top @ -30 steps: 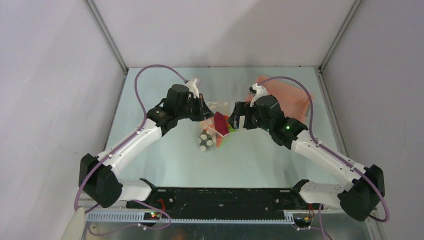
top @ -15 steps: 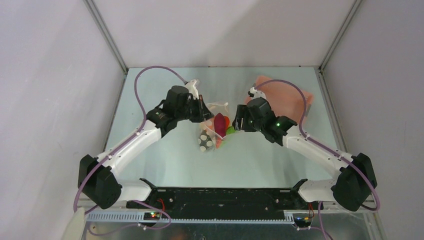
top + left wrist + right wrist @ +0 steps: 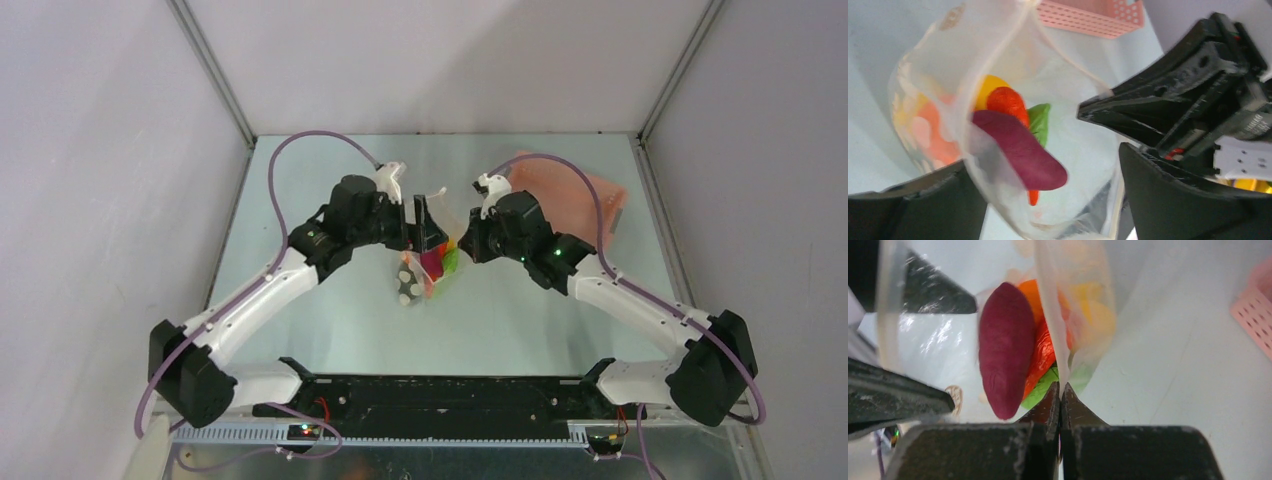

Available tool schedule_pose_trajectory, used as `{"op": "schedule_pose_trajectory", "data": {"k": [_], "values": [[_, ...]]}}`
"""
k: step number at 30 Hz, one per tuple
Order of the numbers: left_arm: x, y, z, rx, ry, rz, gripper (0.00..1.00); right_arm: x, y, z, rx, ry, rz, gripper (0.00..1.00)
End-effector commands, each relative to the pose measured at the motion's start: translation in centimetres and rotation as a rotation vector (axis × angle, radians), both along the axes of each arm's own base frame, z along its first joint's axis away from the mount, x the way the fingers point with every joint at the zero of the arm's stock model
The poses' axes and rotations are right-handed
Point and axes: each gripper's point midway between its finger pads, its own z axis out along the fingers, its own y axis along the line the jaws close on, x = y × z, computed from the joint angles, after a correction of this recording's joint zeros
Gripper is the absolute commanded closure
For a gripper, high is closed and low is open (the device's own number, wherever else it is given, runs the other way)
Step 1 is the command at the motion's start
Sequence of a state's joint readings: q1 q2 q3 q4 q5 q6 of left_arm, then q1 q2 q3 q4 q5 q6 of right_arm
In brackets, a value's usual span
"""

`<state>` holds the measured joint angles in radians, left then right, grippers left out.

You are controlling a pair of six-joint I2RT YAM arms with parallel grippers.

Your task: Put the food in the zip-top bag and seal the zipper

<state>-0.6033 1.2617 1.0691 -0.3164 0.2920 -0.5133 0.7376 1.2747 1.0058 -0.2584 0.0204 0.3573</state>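
Note:
Next, my right gripper swings the bag toward the basket [image 3: 566, 196] to turn the bag's opening corner [image 3: 440, 194] to my left gripper, because that corner stands beyond my left gripper's fingers.
The zip-top bag [image 3: 418, 275] stands between my two grippers with its mouth held up, the food [image 3: 437, 262] showing through it. In the left wrist view the dark red piece [image 3: 1018, 150], an orange one [image 3: 1008, 102], a yellow one [image 3: 987, 85] and a green one [image 3: 1040, 120] lie inside. My left gripper [image 3: 1045, 167] is open, its fingers standing either side of the bag. My right gripper [image 3: 1060, 390] is shut on the bag's mouth edge, with the zipper [image 3: 1049, 315] running up from its tips. The same dark red food [image 3: 1005, 360] sits just left of those tips.
The pink lattice basket [image 3: 575, 195] sits at the back right, behind the right arm; its corner [image 3: 1255, 310] shows in the right wrist view. The two grippers are close together, and the left one's black finger [image 3: 898, 397] shows at the left of the right wrist view.
My right gripper moved left to the bag and shut on its mouth edge. My left gripper, shut before, has opened and now straddles the bag.

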Motion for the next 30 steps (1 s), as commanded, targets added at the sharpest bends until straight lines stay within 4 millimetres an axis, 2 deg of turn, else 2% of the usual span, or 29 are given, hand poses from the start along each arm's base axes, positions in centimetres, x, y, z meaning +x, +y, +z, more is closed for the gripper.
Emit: {"op": "schedule_pose_trajectory", "data": {"k": [1,3,4,7,8,9,12,14,17,22,25,28,30], "values": [[-3.0,-0.7,4.1,-0.036,-0.205,-0.166,0.02,-1.7,2.3,6.6,0.083,-0.222,0.336,1.0],[-4.2,-0.8,5.6,-0.057,-0.277,-0.216,0.01,-1.5,1.4,7.3,0.089,-0.235,0.373,1.0],[-4.4,-0.8,6.0,-0.07,-0.307,-0.227,0.0,-2.3,1.5,7.9,0.118,-0.231,0.435,1.0],[-5.5,-0.1,8.5,-0.117,-0.408,-0.24,0.0,-2.9,0.1,9.6,0.145,-0.243,0.538,1.0],[-5.5,0.1,9.1,-0.118,-0.437,-0.233,0.0,-3.2,-0.3,9.5,0.135,-0.225,0.554,1.0],[-5.8,0.5,9.9,-0.125,-0.463,-0.227,0.0,-3.4,-0.6,10.4,0.134,-0.258,0.603,1.0],[-5.7,1.4,10.7,-0.109,-0.511,-0.192,0.0,-4.4,-1.4,10.5,0.11,-0.251,0.696,1.0],[-5.3,2.1,10.6,-0.086,-0.521,-0.156,0.0,-4.1,-2.2,10.8,0.103,-0.25,0.718,1.0],[-4.6,3.0,10.1,-0.058,-0.531,-0.097,0.0,-5.2,-3.2,9.4,0.061,-0.229,0.846,1.0],[-3.0,4.1,8.8,-0.04,-0.545,-0.059,0.0,-4.5,-3.6,9.5,0.087,-0.196,0.876,1.0],[-3.0,3.8,6.6,0.0,-0.571,-0.152,0.0,-3.3,-3.7,9.1,0.096,-0.164,0.863,1.0],[-4.7,2.6,3.5,0.06,-0.629,-0.384,0.0,-2.9,-3.7,9.0,0.118,-0.116,0.881,1.0],[-6.0,1.7,2.9,0.037,-0.645,-0.507,0.0,-2.7,-3.6,8.6,0.124,-0.061,0.885,1.0]]}}
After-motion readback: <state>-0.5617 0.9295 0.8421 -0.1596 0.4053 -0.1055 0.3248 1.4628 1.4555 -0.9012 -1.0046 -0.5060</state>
